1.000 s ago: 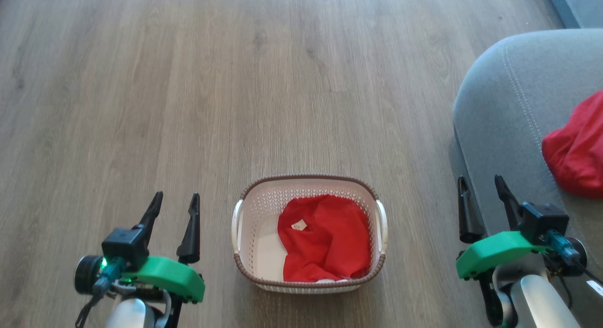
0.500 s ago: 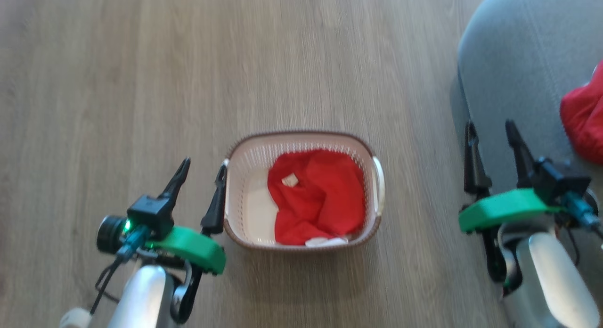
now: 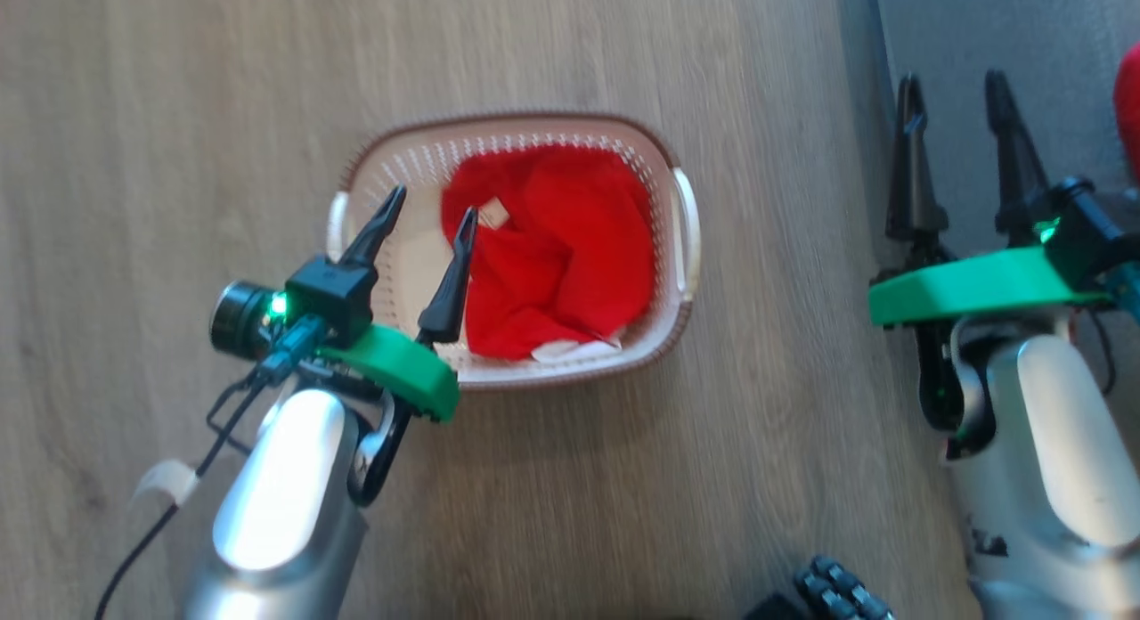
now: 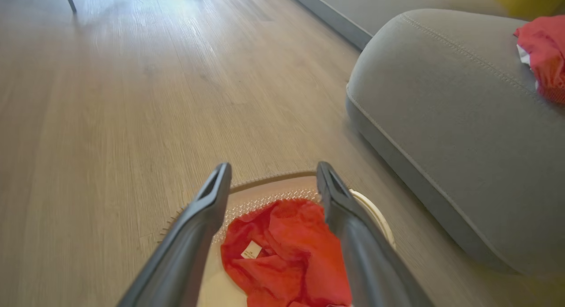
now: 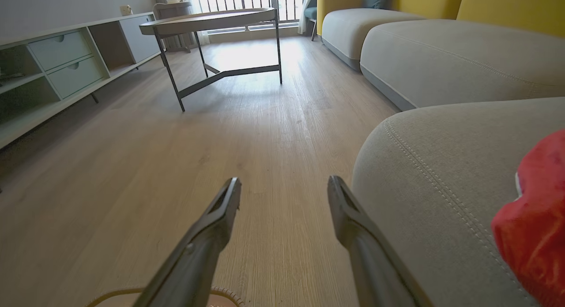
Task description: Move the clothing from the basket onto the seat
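Note:
White cloth (image 3: 577, 351) shows at the red clothing's edge, so when I lift the clothing (image 3: 582, 235), the white cloth will come up with it and leave the basket empty.
A cream basket (image 3: 679, 246) with a brown rim sits on the wood floor and holds bright red clothing (image 3: 552, 246) with a small white tag. My left gripper (image 3: 431, 212) is open above the basket's left half, its fingers over the garment's left edge. The left wrist view has the red clothing (image 4: 282, 254) between and below the fingers of that gripper (image 4: 270, 171). My right gripper (image 3: 953, 90) stands open beside the grey seat (image 3: 1051, 59). Another red garment (image 4: 545, 55) lies on the seat (image 4: 454, 113); the garment (image 5: 534, 236) also appears in the right wrist view.
Wood floor surrounds the basket. In the right wrist view, a round metal-legged table (image 5: 212, 22) stands far ahead, a low shelf unit (image 5: 57, 64) runs along the left, and a second grey cushion (image 5: 454, 55) with yellow backrests lies beyond the seat. A dark object (image 3: 837, 589) sits at the bottom edge.
The head camera tilted down, so the whole scene shifted up. My left gripper came in from left of the basket to over its inside. The right gripper stayed open.

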